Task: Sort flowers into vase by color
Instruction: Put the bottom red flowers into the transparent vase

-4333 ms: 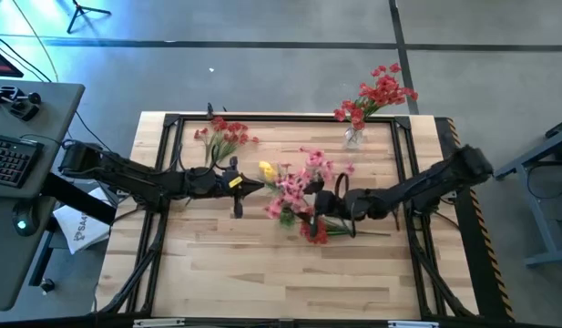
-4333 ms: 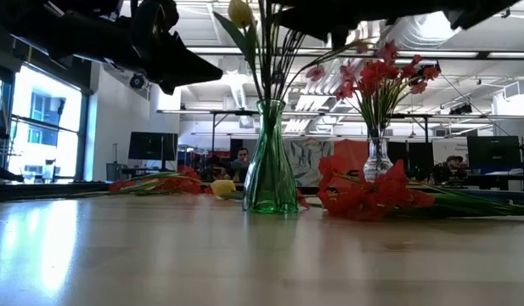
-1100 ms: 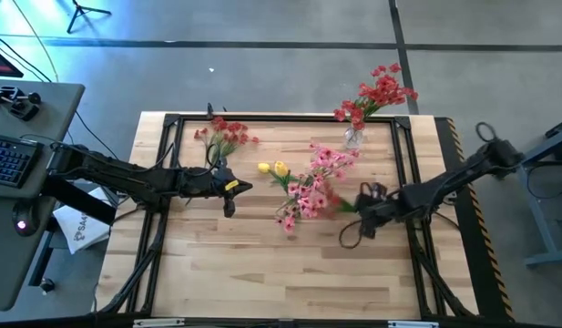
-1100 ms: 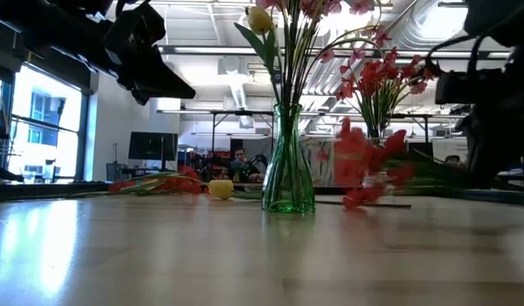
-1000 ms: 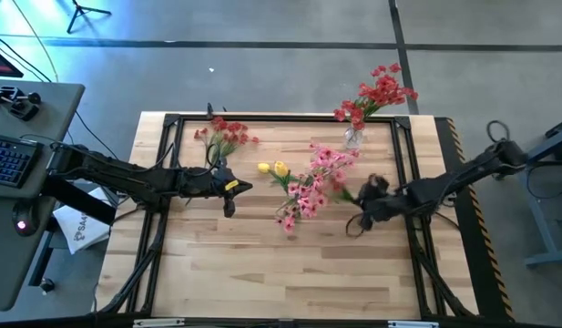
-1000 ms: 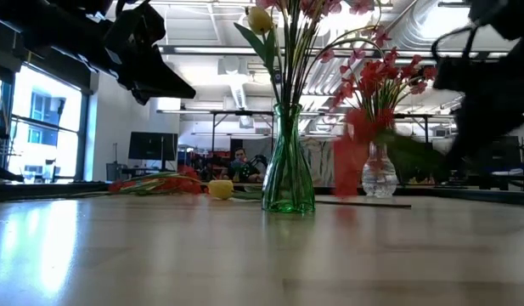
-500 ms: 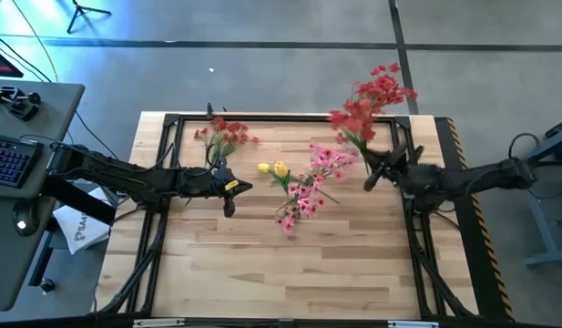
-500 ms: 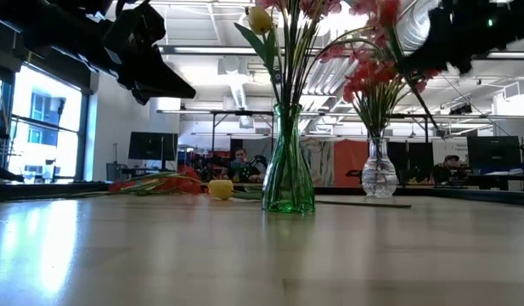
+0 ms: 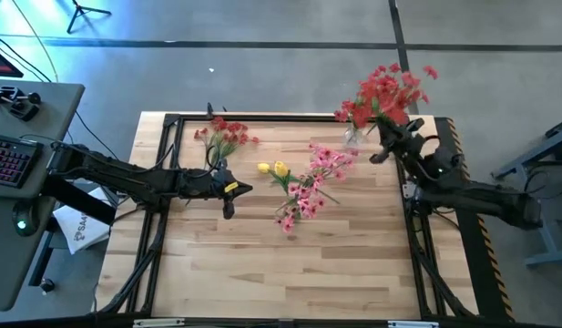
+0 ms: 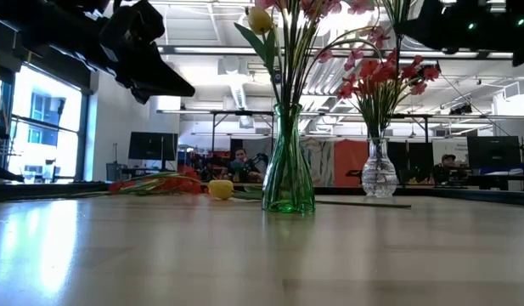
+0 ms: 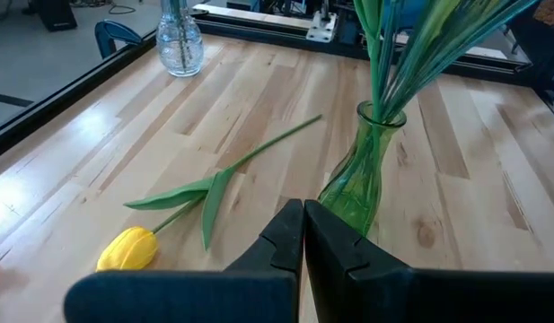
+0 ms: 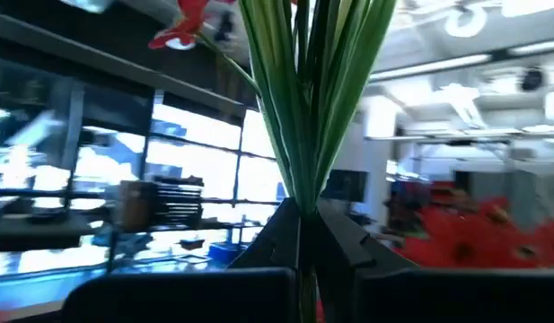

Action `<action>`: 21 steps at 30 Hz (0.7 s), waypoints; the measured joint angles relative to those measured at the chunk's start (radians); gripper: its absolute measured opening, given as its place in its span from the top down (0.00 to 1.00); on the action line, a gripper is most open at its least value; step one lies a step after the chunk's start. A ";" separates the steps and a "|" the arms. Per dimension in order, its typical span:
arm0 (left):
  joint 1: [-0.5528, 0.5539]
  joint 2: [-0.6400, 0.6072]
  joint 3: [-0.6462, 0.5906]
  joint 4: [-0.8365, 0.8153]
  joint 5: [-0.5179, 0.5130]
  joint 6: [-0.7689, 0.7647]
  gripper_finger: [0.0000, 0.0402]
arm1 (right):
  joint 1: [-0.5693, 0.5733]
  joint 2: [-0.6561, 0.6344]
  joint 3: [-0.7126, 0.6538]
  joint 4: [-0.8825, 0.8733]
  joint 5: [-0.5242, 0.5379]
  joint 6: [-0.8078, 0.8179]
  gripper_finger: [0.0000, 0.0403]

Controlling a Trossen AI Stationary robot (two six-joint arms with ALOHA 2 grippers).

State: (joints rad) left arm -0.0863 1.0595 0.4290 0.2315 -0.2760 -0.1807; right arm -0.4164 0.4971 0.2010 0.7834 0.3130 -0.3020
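The red flower bunch [image 9: 387,95] has its blooms up and its stems aimed down at the clear vase [image 10: 379,170], so the robot's right gripper should go on lowering it until the stems sit inside, before it lets go.
A bunch of red flowers [image 9: 394,89] stands with its blooms up over the table's far right corner, and my right gripper [image 9: 384,130] is shut on its green stems. Just left of it is a clear vase [image 9: 352,138] that has red flowers [image 10: 382,75] in it. At mid-table a green vase [image 9: 297,193] carries pink blooms and one yellow. A yellow flower [image 11: 128,248] lies on the wood beside that vase. More red flowers [image 9: 224,137] lie at the far left. My left gripper [image 9: 231,189] hangs shut above the table, left of the green vase. My right gripper pinches several green stems [image 12: 302,193] of the red bunch together between its two fingers. The stems rise from the fingers and fan out, blooms [image 12: 182,25] on top. The bunch is lifted clear of the table.
A black frame [image 9: 262,119] runs along the table's far edge and down both sides. Bare wood [image 9: 290,273] fills the near half of the table. A desk with a keyboard [image 9: 12,155] stands off the table's left side.
My right gripper has swung from mid-table toward the far right corner and risen, tipping from pointing down to pointing upward. The red bunch went with it, lifted off the wood and turned blooms up beside the clear vase.
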 joint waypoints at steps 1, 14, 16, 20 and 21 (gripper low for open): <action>0.000 0.000 0.000 0.001 0.000 0.000 1.00 | -0.033 0.023 -0.013 0.034 0.000 0.013 0.99; 0.001 0.000 0.000 0.006 -0.051 0.000 1.00 | -0.302 0.415 -0.056 0.440 -0.138 0.144 0.99; 0.001 0.000 0.000 0.006 -0.051 0.000 1.00 | -0.328 0.473 -0.056 0.470 -0.143 0.172 0.99; 0.001 0.000 0.000 0.006 -0.052 0.000 1.00 | -0.356 0.574 -0.056 0.493 -0.179 0.193 0.99; 0.001 0.000 0.000 0.006 -0.052 0.000 1.00 | -0.357 0.594 -0.056 0.500 -0.179 0.195 0.99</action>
State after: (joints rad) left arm -0.0856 1.0595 0.4294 0.2379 -0.3279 -0.1806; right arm -0.7731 1.0908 0.1448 1.2832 0.1337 -0.1070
